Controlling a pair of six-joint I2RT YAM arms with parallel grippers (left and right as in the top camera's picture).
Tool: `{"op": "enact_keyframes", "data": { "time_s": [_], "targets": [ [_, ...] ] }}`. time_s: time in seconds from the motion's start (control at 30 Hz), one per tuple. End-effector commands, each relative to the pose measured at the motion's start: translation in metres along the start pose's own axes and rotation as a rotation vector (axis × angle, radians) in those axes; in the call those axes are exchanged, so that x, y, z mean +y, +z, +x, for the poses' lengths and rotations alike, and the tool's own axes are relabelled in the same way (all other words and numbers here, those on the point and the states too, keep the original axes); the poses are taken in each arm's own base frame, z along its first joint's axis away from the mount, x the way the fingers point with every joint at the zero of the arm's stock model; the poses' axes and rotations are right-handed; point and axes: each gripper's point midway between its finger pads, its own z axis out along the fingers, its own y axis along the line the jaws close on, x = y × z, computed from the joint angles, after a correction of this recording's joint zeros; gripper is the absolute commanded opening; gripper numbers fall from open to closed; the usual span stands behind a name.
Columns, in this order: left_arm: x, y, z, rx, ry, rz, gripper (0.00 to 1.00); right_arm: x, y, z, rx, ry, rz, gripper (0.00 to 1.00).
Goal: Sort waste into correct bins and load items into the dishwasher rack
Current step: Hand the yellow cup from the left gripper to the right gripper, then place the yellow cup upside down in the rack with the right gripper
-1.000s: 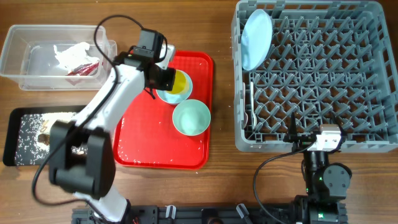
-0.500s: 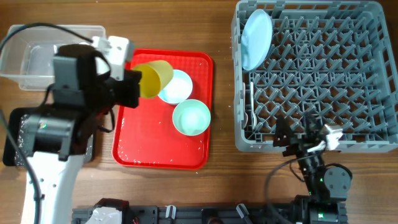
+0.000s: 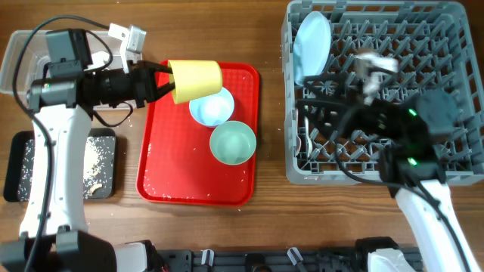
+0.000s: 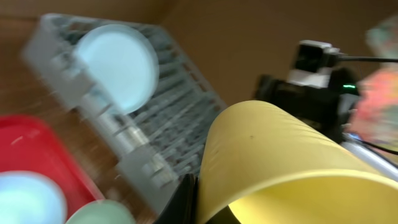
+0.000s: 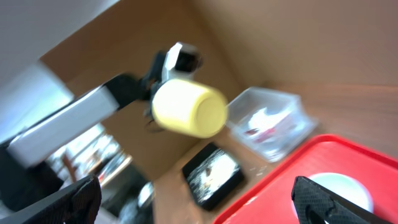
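Note:
The robot's left gripper is holding the yellow cup by its rim [image 3: 174, 84], away from the rack, so the right gripper should grab the cup's base [image 3: 216, 78] and load the cup with its opening facing down.
My left gripper [image 3: 162, 80] is shut on the small yellow cup [image 3: 195, 79] and holds it on its side above the red tray's far edge. The cup fills the left wrist view [image 4: 280, 162] and also shows in the right wrist view [image 5: 186, 109]. The small pale blue bowl [image 3: 212, 108] and the mint green bowl [image 3: 232, 142] sit on the red tray [image 3: 181, 181]. The pale blue plate [image 3: 311, 45] stands on edge in the grey dishwasher rack [image 3: 446, 91]. My right gripper [image 3: 321, 113] is open and empty above the rack, its fingers wide apart [image 5: 199, 199].
The clear tub [image 3: 15, 60] lies at the far left, mostly under my left arm. In the right wrist view it [image 5: 267, 121] holds white napkin and a red wrapper. The black tray [image 3: 102, 162] with crumbs lies in front of it.
My left arm has lifted the yellow cup off the blue bowl and turned it sideways, toward the right. My right arm has risen from the rack's near edge to above the rack.

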Motion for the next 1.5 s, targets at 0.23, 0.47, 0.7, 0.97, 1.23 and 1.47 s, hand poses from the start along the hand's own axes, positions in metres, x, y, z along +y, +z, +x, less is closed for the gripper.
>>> {"op": "enact_keyframes", "data": {
  "time_s": [0.23,0.47,0.7,0.97,1.23,1.47],
  "targets": [
    [-0.036,0.042,0.007,0.057,0.048,0.289,0.04,0.021,0.103,0.032,0.039,-0.177,-0.308,1.00],
    [-0.034,0.062,0.018,0.109,0.020,0.315,0.04,0.021,0.104,0.019,-0.030,-0.235,-0.287,1.00],
    [-0.036,0.063,0.020,0.114,0.009,0.318,0.04,0.019,0.105,0.016,-0.044,-0.229,-0.272,0.82],
    [-0.036,0.063,0.020,0.114,0.006,0.318,0.04,0.018,0.105,0.016,-0.045,-0.199,-0.265,0.63],
    [-0.033,0.057,0.013,0.091,0.032,0.316,1.00,0.018,0.106,0.016,-0.043,-0.197,-0.266,0.56],
    [-0.028,-0.036,-0.048,-0.123,0.132,0.083,1.00,-0.051,0.072,-0.019,-0.050,-0.158,-0.042,0.47]
  ]
}}
